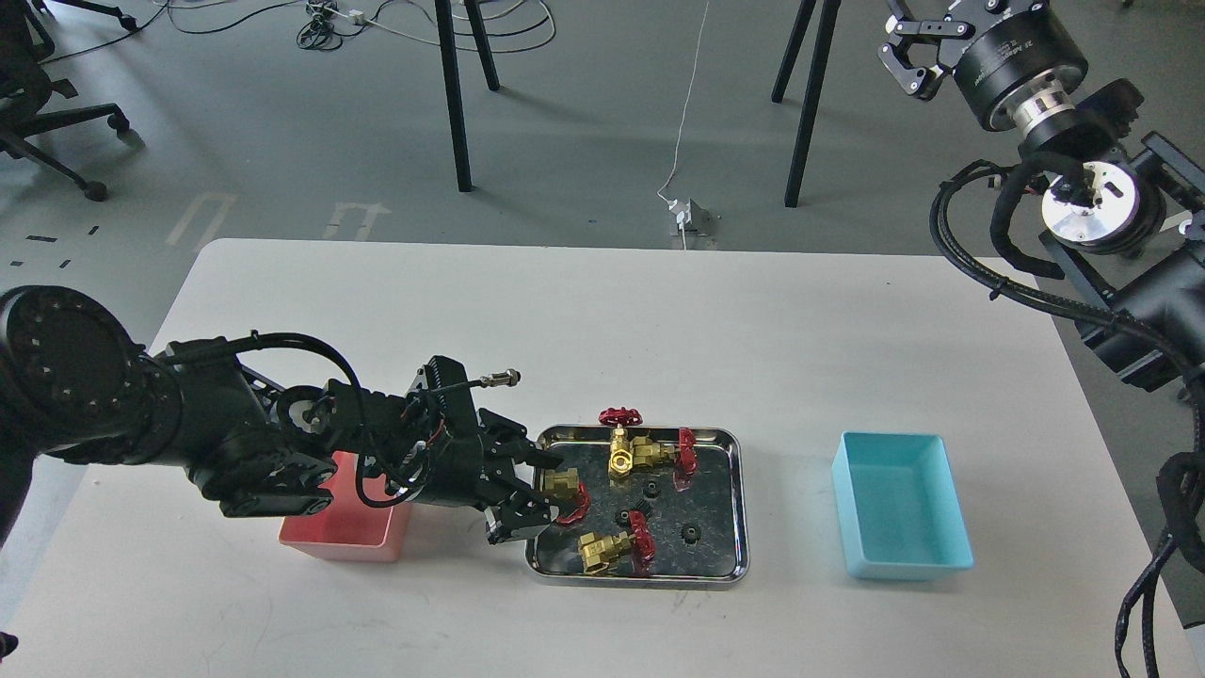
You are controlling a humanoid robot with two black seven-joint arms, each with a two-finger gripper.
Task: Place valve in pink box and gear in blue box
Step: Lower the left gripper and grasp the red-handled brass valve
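The brass end (560, 484) sits between my left gripper's fingertips, so the dark red handwheel (577, 507) will hang out below when I carry the valve.
A shiny steel tray (743, 513) holds four brass valves with dark red handwheels and three tiny black gears (690, 534). My left gripper (538, 492) is low at the tray's left edge, jaws open, with one finger on each side of the leftmost valve (564, 486). The other valves lie at the tray's back (621, 454) and front (607, 550). The pink box (331, 529) sits left of the tray, partly hidden under my left arm. The blue box (899, 513) stands right of the tray and looks empty. My right gripper (909, 58) is raised far off at the top right, open and empty.
The white table (602, 320) has rounded corners and ends a short way past the blue box. My right arm's cables (979, 245) hang by the table's right edge. Tripod legs (457, 94) and floor cables lie behind the table.
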